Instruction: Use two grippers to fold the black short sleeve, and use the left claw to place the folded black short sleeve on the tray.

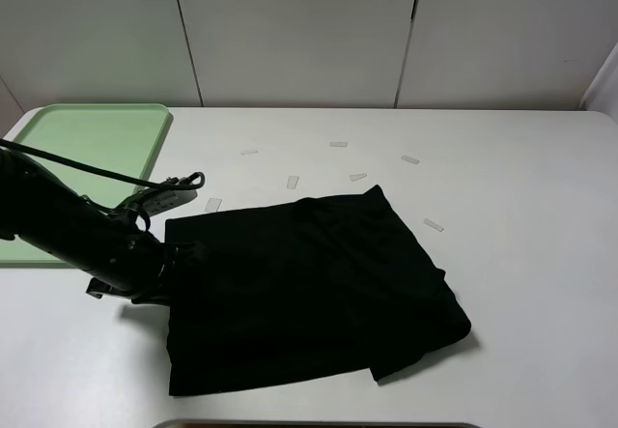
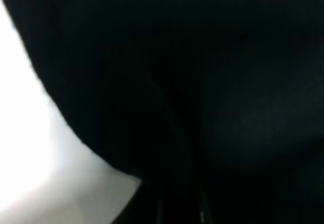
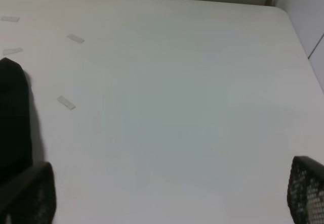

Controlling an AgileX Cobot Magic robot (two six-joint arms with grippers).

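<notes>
I can see that the black short sleeve is still spread wide from its edge (image 1: 174, 334) near the tray, so next my left gripper folds that edge over toward the sleeve's opposite edge (image 1: 442, 293) before it places the sleeve.
The black short sleeve (image 1: 309, 288) lies folded into a rough rectangle on the white table, a little left of the middle. My left gripper (image 1: 170, 262) is low at the garment's left edge, and its fingertips are lost against the black cloth. The left wrist view is almost filled with the dark cloth (image 2: 202, 82), with a strip of white table beside it. My right gripper (image 3: 169, 186) is open and empty above bare table, with the garment's edge (image 3: 12, 113) off to one side. The right arm is out of the exterior high view. The green tray (image 1: 97, 143) sits at the far left.
Several small pieces of clear tape (image 1: 433, 224) lie on the table behind and to the right of the garment. A dark object's edge (image 1: 319, 425) shows at the front of the table. White cabinet doors stand behind the table.
</notes>
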